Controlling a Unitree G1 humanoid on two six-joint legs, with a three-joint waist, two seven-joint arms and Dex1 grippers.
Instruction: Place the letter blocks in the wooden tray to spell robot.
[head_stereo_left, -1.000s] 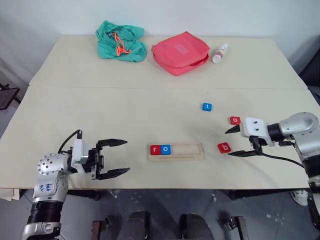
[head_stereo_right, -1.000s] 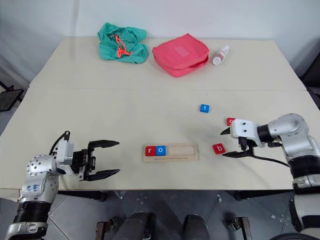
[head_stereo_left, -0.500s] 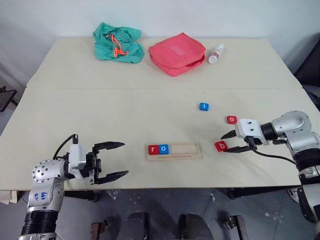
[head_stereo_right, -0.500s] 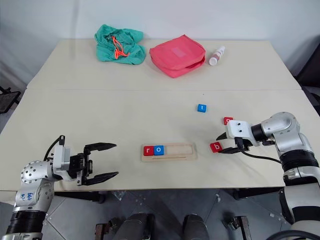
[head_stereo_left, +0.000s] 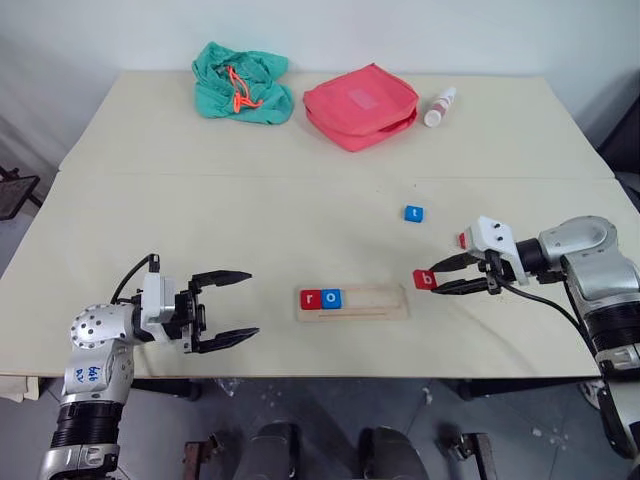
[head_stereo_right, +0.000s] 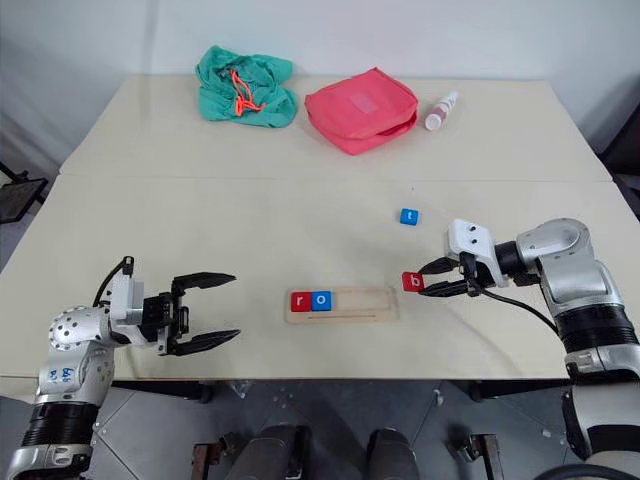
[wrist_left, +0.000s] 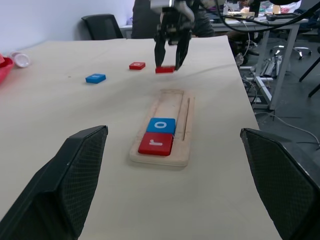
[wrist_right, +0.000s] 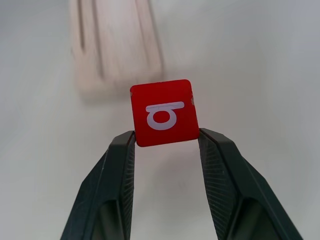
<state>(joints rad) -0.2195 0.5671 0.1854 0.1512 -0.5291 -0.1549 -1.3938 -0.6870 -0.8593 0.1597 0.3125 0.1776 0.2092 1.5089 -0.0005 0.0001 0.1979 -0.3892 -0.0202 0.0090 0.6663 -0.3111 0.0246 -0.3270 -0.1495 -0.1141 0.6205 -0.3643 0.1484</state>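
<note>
My right gripper keeps carrying the red b block (head_stereo_left: 424, 279), which reads upright like the red r block, until it sits next to the blue o block.
My right gripper (head_stereo_left: 435, 279) is shut on the red b block (head_stereo_left: 424, 279) and holds it low over the table, just right of the wooden tray (head_stereo_left: 380, 301). In the right wrist view both fingers (wrist_right: 122, 150) pinch the b block (wrist_right: 163, 112) by its sides. A red r block (head_stereo_left: 309, 298) and a blue o block (head_stereo_left: 331, 298) lie at the tray's left end. Further back on the table rest a blue t block (head_stereo_left: 414, 213) and a red o block (wrist_left: 137, 65). My left gripper (head_stereo_left: 252, 303) stands open, left of the tray, with nothing in it.
At the table's far side lie a green cloth bag (head_stereo_left: 240, 83), a red pouch (head_stereo_left: 361, 104) and a small white bottle (head_stereo_left: 439, 106). The tray sits close to the table's front edge.
My right gripper has shut on the red b block and carried it left, up to the tray's right end. The left arm has stayed put.
</note>
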